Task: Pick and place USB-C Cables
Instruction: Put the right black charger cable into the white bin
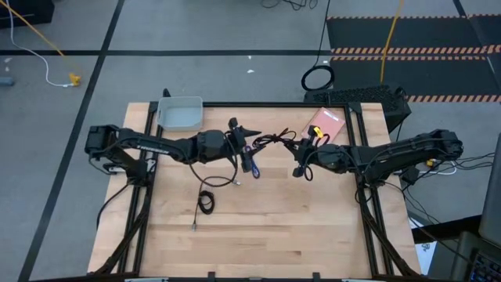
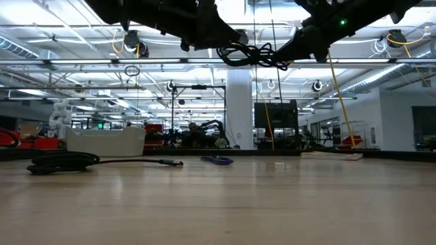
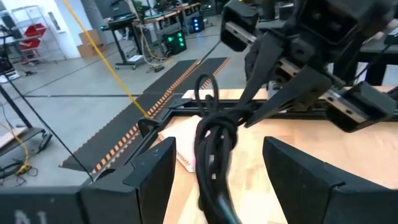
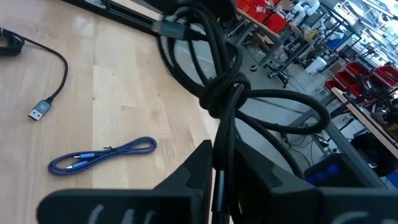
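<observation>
My gripper will carry the black cable (image 1: 272, 139) to the pale tray, and the cable should stay bundled on the way because the knot (image 3: 216, 127) goes around its gathered parts.
One black USB-C cable (image 1: 274, 141), tied in a loose knot, hangs in the air between my two grippers (image 2: 248, 53). My right gripper (image 4: 224, 168) is shut on it. My left gripper (image 3: 221, 146) is open, one finger on each side of the cable's other end (image 3: 211, 134); whether it touches the cable I cannot tell. The blue-purple cable (image 1: 250, 163) lies flat on the table below them (image 4: 102, 155). The second black cable (image 1: 206, 202) lies coiled nearer the near edge, with its plug (image 4: 37, 112) trailing off. My right gripper pinches the black cable's bundled strands just behind its knot (image 4: 219, 134) between the two fingers. It comes roughly level from the table's right side. The cable is lifted clear of the table, and its loops (image 4: 280, 109) stick out ahead toward the left gripper.
A pale tray (image 1: 180, 115) sits at the table's far left. A pink packet (image 1: 327, 123) lies at the far right. The near half of the wooden table (image 1: 258, 243) holds only the coiled black cable.
</observation>
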Robot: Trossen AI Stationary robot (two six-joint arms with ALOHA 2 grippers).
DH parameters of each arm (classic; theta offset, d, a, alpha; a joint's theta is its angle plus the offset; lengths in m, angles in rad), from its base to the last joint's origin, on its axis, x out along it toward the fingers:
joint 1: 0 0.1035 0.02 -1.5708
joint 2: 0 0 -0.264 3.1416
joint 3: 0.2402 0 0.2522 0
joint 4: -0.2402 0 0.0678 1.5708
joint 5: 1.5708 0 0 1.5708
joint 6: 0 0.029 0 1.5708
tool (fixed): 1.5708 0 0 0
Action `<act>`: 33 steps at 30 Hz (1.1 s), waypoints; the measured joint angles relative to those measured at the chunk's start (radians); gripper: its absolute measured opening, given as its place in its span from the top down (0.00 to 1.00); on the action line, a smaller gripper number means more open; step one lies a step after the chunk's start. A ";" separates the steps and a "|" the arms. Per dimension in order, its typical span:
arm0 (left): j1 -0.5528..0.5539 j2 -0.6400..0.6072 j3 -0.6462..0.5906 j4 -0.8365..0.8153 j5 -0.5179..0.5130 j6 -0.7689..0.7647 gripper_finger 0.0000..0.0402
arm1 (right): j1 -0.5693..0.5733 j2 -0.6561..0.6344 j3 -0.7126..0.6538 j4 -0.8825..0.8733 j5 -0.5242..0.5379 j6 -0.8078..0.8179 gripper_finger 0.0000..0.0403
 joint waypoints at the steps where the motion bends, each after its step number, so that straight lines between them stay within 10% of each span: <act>1: -0.001 -0.002 0.000 0.003 0.000 0.008 0.39 | 0.000 0.000 0.000 0.000 0.000 0.000 0.90; 26: 0.066 -0.019 -0.002 -0.104 0.133 -0.100 0.40 | 0.000 0.000 0.000 0.008 -0.001 0.000 0.90; 33: 0.065 0.000 -0.003 -0.059 0.133 -0.093 0.54 | 0.000 0.000 0.000 0.011 -0.001 0.000 0.90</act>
